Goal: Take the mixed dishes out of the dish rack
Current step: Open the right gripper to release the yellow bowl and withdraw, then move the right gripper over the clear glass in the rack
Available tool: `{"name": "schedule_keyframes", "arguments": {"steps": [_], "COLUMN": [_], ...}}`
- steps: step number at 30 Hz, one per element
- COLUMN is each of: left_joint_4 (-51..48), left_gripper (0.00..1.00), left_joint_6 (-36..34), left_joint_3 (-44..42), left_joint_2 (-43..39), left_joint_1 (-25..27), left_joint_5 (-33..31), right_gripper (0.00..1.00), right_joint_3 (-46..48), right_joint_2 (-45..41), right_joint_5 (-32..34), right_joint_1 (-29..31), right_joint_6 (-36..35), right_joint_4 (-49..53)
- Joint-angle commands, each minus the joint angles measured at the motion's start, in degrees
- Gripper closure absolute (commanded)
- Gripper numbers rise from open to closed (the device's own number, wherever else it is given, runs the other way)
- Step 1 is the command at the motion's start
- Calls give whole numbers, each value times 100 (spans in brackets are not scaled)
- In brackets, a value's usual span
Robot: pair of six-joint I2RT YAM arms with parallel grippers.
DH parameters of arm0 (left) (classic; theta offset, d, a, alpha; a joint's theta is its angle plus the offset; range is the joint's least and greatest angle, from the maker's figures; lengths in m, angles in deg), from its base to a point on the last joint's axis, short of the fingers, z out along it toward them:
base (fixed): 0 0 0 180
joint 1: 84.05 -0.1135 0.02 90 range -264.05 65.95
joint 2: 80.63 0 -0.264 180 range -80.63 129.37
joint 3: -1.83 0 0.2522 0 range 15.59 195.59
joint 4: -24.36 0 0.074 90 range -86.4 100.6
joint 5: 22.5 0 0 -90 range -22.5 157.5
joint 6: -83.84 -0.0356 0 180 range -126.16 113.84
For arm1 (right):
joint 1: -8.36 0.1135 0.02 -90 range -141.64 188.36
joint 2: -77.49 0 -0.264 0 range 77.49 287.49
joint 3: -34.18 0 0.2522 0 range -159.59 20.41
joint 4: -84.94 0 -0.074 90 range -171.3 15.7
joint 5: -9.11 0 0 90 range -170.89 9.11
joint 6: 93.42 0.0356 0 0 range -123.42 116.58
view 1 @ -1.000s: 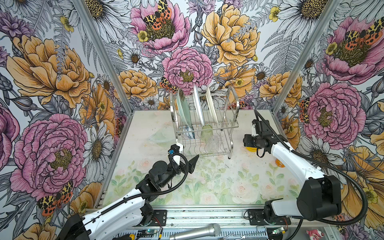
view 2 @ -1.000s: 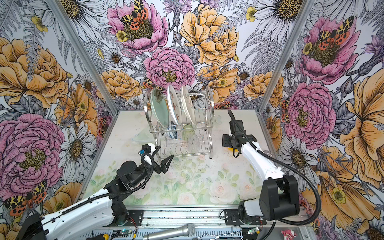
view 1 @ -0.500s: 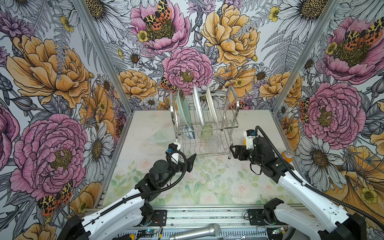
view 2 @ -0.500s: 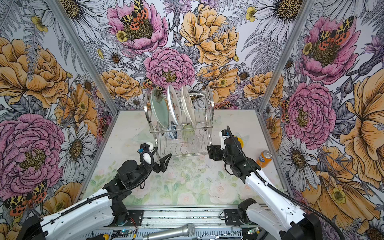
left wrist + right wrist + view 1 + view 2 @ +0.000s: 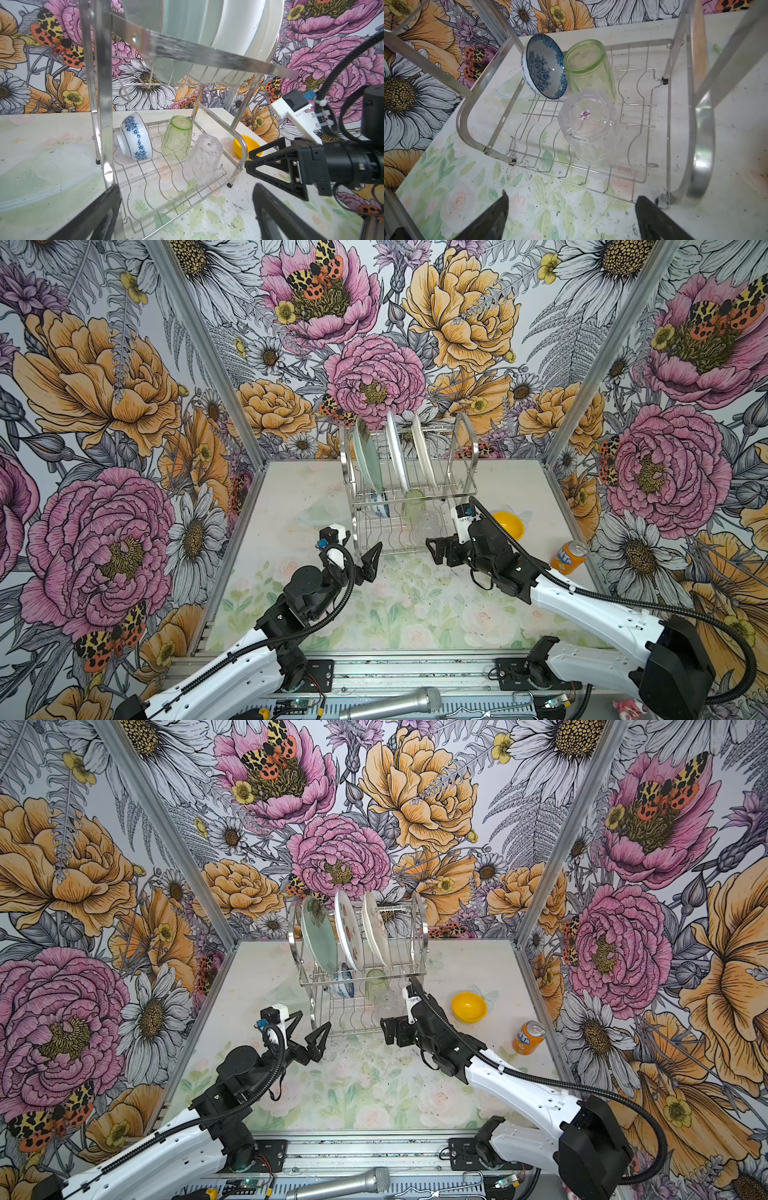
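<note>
My right gripper keeps reaching in until its open fingers straddle the clear glass [image 5: 589, 127], which stands centred ahead of them at the lower level's open front [image 5: 588, 176].
The dish rack [image 5: 465, 456] [image 5: 419, 928] stands at the back middle. Its upper shelf holds three upright plates: pale green [image 5: 368, 460], white [image 5: 397, 452] and cream [image 5: 422, 452]. On the lower tier [image 5: 641, 133] are a blue-and-white bowl [image 5: 136, 139] [image 5: 544, 66], an upturned green tumbler [image 5: 176, 138] [image 5: 588, 66] and an upturned clear glass [image 5: 204, 159] [image 5: 589, 128]. The yellow bowl [image 5: 507, 524] [image 5: 468, 1006] sits on the table right of the rack. My left gripper [image 5: 359, 545] [image 5: 187, 207] hangs open at the rack's front left corner. My right gripper [image 5: 434, 549] [image 5: 572, 207] is open and empty at the front right corner.
A pale pattern is printed on the table left of the rack. An orange soda can [image 5: 569, 558] [image 5: 528, 1038] stands near the right wall. Floral walls close in the table on three sides.
My right gripper has left the yellow bowl on the table, swung left to the rack's front and opened wider. The left gripper has edged to the left.
</note>
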State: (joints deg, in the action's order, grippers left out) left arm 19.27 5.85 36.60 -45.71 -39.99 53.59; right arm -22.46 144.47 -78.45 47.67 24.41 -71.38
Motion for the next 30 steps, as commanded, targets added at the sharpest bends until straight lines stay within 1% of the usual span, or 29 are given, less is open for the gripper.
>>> {"name": "schedule_keyframes", "arguments": {"steps": [1, 6, 10, 15, 24, 30], "left_joint_4": [-348, -271, -88, -17, 150, 170], "left_gripper": [1, 1, 1, 1, 1, 1], "left_joint_6": [-151, -144, -155, -229, -289, -329], "left_joint_3": [238, 201, 191, 368, 388, 360], "left_joint_2": [-49, 10, 243, 597, 727, 738], "left_joint_1": [-44, -44, -48, -47, -44, -46], "left_joint_5": [-256, -409, -520, -410, -468, -481], "right_gripper": [3, 2, 2, 2, 2, 2], "right_joint_3": [-249, -285, -285, -386, -710, -835], "right_joint_2": [240, 456, 563, 885, 1491, 1786], "right_joint_5": [288, 473, 552, 433, 820, 1153], "right_joint_1": [94, 112, 112, 111, 94, 72], "right_joint_6": [-373, -658, -795, -752, -709, -552], "right_joint_4": [-378, -604, -763, -929, -1008, -1079]}}
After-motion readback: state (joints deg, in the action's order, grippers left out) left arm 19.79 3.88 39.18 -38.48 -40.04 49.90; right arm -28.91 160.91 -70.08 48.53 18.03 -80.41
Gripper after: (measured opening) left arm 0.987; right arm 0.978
